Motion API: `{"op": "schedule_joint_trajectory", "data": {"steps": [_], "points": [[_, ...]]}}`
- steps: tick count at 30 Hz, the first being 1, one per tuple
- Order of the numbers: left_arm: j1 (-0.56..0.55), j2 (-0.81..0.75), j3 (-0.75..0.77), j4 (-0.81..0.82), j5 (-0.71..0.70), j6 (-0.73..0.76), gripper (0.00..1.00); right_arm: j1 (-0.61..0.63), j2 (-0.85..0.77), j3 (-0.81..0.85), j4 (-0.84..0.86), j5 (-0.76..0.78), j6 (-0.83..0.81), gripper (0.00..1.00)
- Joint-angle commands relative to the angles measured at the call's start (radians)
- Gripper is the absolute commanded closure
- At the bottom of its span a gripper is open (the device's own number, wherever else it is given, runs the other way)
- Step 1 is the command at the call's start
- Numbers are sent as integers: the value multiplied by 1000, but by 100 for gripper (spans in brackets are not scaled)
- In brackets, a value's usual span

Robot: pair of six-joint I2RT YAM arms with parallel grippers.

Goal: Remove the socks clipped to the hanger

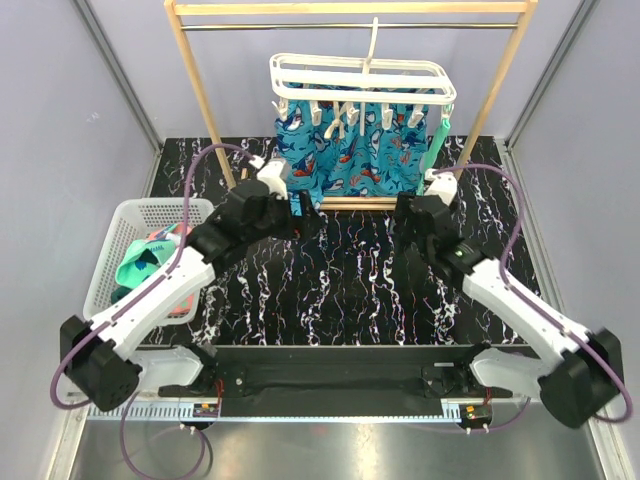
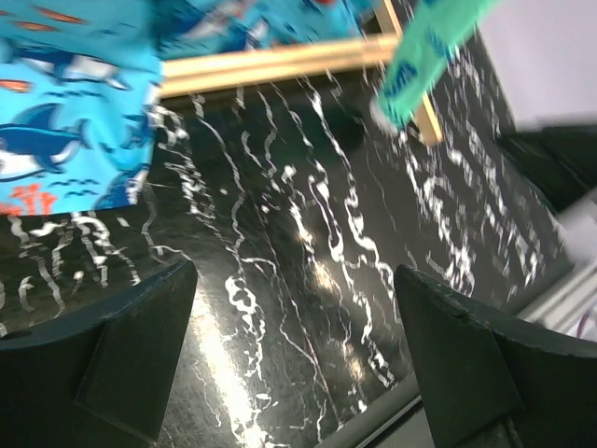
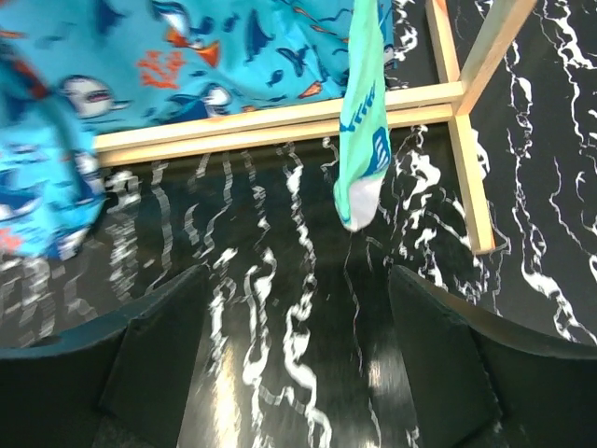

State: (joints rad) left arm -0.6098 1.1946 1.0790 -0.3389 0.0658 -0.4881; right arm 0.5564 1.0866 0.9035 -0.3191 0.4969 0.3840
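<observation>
The mint sock's toe (image 1: 423,184) is hanging away from my left gripper, so my right gripper needs to swing the toe across to my left gripper before reaching for the peg (image 1: 446,111).
The white clip-frame hanger (image 1: 362,78) hangs by its hook from the wooden stand's rail. A bright blue shark-print cloth hangs from its pegs, and a mint-green sock (image 1: 436,143) hangs at its right end. The blue cloth shows in the left wrist view (image 2: 65,140) and the right wrist view (image 3: 140,65). The mint sock shows there too (image 2: 424,56) (image 3: 362,131). My left gripper (image 1: 305,220) is open and empty, low before the blue cloth. My right gripper (image 1: 403,212) is open and empty, below the mint sock.
The wooden rail stand (image 1: 200,90) has a base bar (image 3: 280,121) across the black marbled table. A white mesh basket (image 1: 125,250) at the left holds coral-pink and mint socks (image 1: 150,255).
</observation>
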Motion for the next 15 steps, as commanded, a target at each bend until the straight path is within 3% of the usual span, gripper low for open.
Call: {"op": "schedule_joint_trajectory", "data": {"steps": [1, 5, 8, 15], "points": [[-42, 17, 53, 72, 31, 78, 9, -12, 94, -18, 233, 109, -56, 16], [-88, -22, 26, 60, -4, 126, 9, -41, 211, -46, 383, 180, -96, 17], [-108, -49, 6, 78, -4, 125, 9, -73, 272, -38, 382, 224, -93, 18], [-114, -98, 1, 77, -7, 129, 10, -157, 358, -38, 436, 129, -91, 27]]}}
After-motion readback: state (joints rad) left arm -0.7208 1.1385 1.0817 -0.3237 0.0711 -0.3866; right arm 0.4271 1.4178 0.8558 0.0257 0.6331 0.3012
